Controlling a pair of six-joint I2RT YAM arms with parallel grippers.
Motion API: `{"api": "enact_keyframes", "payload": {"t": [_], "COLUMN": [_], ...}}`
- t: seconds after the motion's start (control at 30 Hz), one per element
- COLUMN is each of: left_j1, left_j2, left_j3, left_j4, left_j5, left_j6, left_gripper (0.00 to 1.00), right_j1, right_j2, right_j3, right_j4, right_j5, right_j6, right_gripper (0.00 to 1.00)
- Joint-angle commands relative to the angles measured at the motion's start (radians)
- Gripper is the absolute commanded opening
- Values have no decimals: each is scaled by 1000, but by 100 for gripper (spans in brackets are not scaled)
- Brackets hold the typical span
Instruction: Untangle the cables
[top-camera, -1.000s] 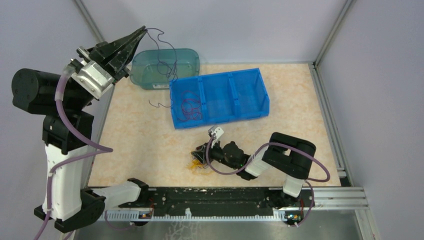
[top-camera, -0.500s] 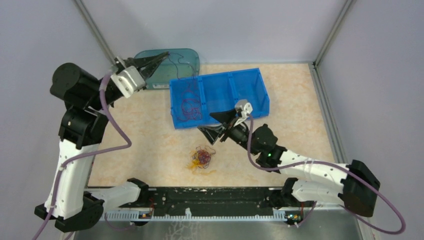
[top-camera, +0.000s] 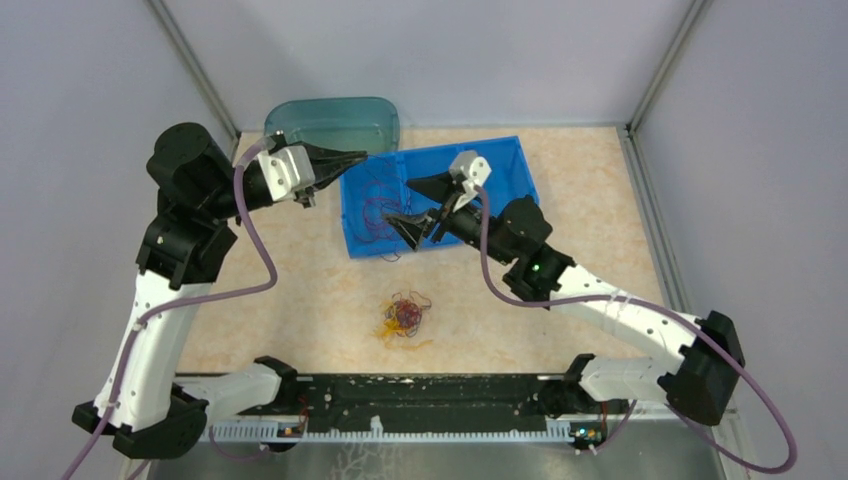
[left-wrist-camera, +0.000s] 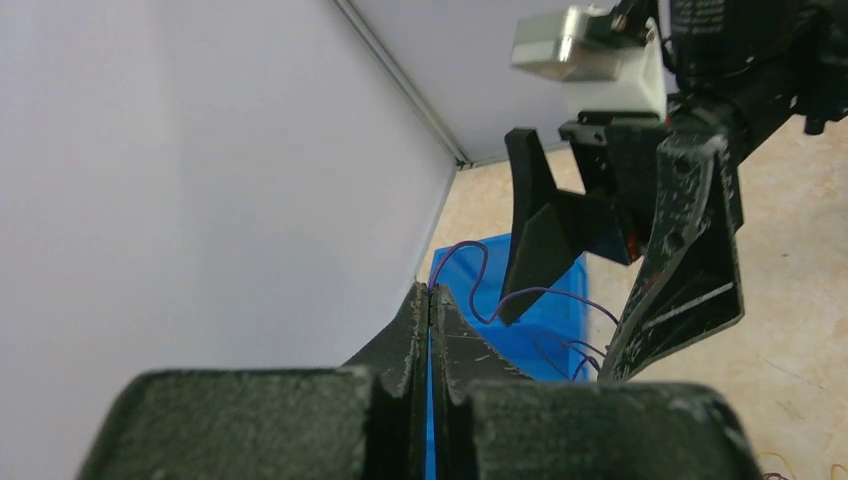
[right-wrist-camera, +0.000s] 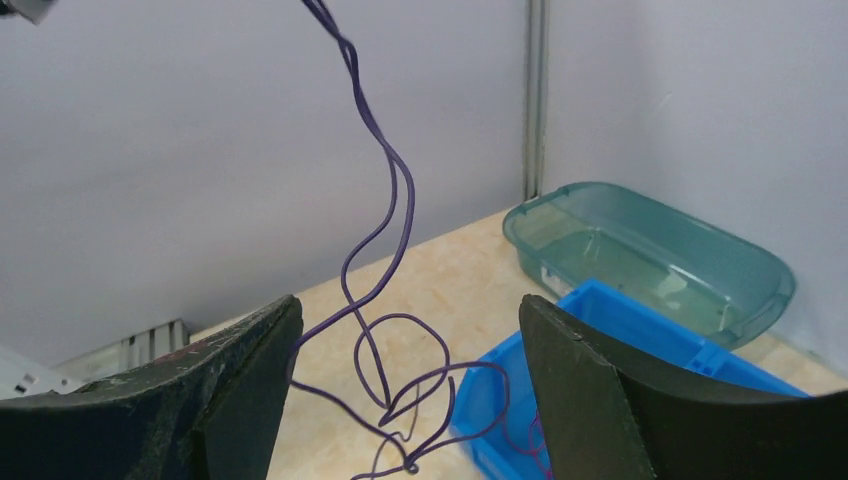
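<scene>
My left gripper is holding the purple cable by the red cable's compartment (top-camera: 368, 208). My right gripper should therefore take hold of the hanging loops and let them down into the middle compartment (top-camera: 428, 163).
My left gripper (top-camera: 360, 157) is shut on a thin purple cable (left-wrist-camera: 468, 275) partway along its length, held over the left end of the blue bin (top-camera: 505, 165). The strand curls down from the jaws (left-wrist-camera: 430, 292) toward the bin. Facing it, my right gripper (top-camera: 408, 205) stands wide open above the bin's left compartment. The hanging purple cable (right-wrist-camera: 385, 300) loops between its fingers (right-wrist-camera: 410, 335) without being gripped. More red and purple cables (top-camera: 377, 215) lie in that compartment. A small clump of red, dark and yellow-orange cables (top-camera: 404, 314) sits on the table in front.
A teal translucent tub (top-camera: 335, 115) stands at the back left, just behind the blue bin; it also shows in the right wrist view as the teal tub (right-wrist-camera: 650, 255). Grey walls and metal frame posts close in the table on three sides.
My left gripper swung right and down from above the teal tub to the bin, still holding the purple cable. The right gripper left the clump, reached over the bin and opened wide.
</scene>
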Motion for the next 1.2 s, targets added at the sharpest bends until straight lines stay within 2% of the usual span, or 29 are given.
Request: {"api": "enact_keyframes", "payload": {"t": [0.0,0.1,0.17,0.27,0.33,0.37,0.6,0.63,0.7,0.77,0.8,0.83,0.87,1.03,1.17], "left_j1": [-5,-5,-6,-7,-7,-8,-20,-21,-22,-21,-21,-20,-20,10,83], "left_j2": [3,11,21,46,68,80,226,254,315,370,387,399,403,315,252], "left_j3": [-23,-47,-56,-57,-57,-56,-75,-73,-51,-11,6,20,26,-42,-83], "left_j4": [-8,20,42,77,105,118,205,219,237,220,208,189,168,83,-6], "left_j5": [56,55,54,55,46,39,-32,-41,-68,-93,-111,-129,-149,-190,-197], "left_j6": [-31,-42,-55,-73,-87,-90,-98,-101,-112,-110,-115,-116,-115,-86,-144], "left_gripper": [0,0,0,0,0,0,2,7,34,48,65,91,99,100,100], "right_j1": [-8,-10,-24,-42,-63,-76,-184,-199,-228,-253,-265,-276,-287,-324,-332], "right_j2": [67,94,96,87,84,87,152,171,219,274,303,333,366,550,669], "right_j3": [72,82,73,51,44,45,72,77,91,107,119,131,147,244,323], "right_j4": [-23,-24,-4,41,54,57,80,89,103,117,121,125,127,130,126], "right_j5": [-140,-106,-82,-9,50,75,171,177,195,216,225,229,232,231,238], "right_j6": [-33,-46,-46,-48,-52,-51,-72,-76,-84,-88,-94,-101,-108,-133,-164], "right_gripper": [78,68,57,31,8,0,0,0,0,0,0,0,0,0,0]}}
